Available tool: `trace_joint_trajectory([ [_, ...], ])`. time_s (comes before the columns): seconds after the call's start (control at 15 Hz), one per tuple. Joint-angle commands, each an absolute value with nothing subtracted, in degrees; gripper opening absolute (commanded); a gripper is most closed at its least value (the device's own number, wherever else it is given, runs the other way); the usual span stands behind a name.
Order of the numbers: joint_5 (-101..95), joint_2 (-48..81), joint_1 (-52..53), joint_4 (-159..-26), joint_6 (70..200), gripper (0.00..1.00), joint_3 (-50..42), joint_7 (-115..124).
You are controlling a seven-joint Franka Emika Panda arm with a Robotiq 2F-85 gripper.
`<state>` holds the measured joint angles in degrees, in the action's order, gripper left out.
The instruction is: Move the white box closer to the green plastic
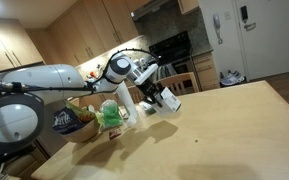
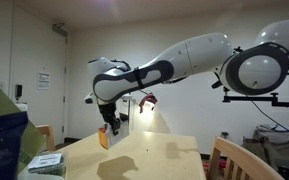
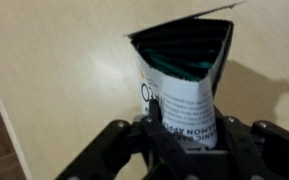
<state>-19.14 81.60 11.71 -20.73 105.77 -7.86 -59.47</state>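
Observation:
The white box (image 1: 169,101) is hanging at a tilt, away from the green plastic, so my gripper needs to turn the box upright and bring it down next to the green plastic.
My gripper (image 3: 184,138) is shut on the white box (image 3: 189,95), a small carton with printed text and an open, dark green top. In both exterior views the gripper (image 1: 160,95) (image 2: 108,126) holds the box (image 1: 170,101) (image 2: 104,138) tilted, a little above the wooden table (image 1: 229,130). The green plastic (image 1: 111,115) lies on the table beside the box, with a white cup (image 1: 128,100) between them. The green plastic does not show in the wrist view.
A dark snack bag (image 1: 74,122) lies beyond the green plastic near the table's end. A blue snack bag (image 2: 4,140) and a small flat carton (image 2: 46,162) sit at one table corner. A wooden chair (image 2: 234,158) stands at the table's edge. Kitchen cabinets and a stove (image 1: 174,50) are behind.

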Motion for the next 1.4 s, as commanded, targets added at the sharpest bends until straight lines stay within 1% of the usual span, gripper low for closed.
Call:
trace_joint_trajectory([
  [0.0,-20.9,80.0,14.3,-20.6,105.8,0.21,-8.6,-62.5],
  [0.33,-24.3,78.9,15.9,-20.5,107.2,0.21,-9.9,-65.7],
  [0.73,-21.5,79.5,11.3,-20.5,115.3,0.21,-4.4,-82.4],
  [0.93,-21.4,79.6,9.2,-20.8,112.8,0.21,-2.4,-88.5],
  [1.07,-22.7,80.0,8.7,-20.8,108.5,0.21,-3.3,-89.2],
  [1.13,-22.2,80.2,8.9,-20.9,111.5,0.46,-3.0,-87.6],
  [1.33,-22.3,80.7,8.3,-20.9,110.1,0.46,-3.0,-88.4],
])
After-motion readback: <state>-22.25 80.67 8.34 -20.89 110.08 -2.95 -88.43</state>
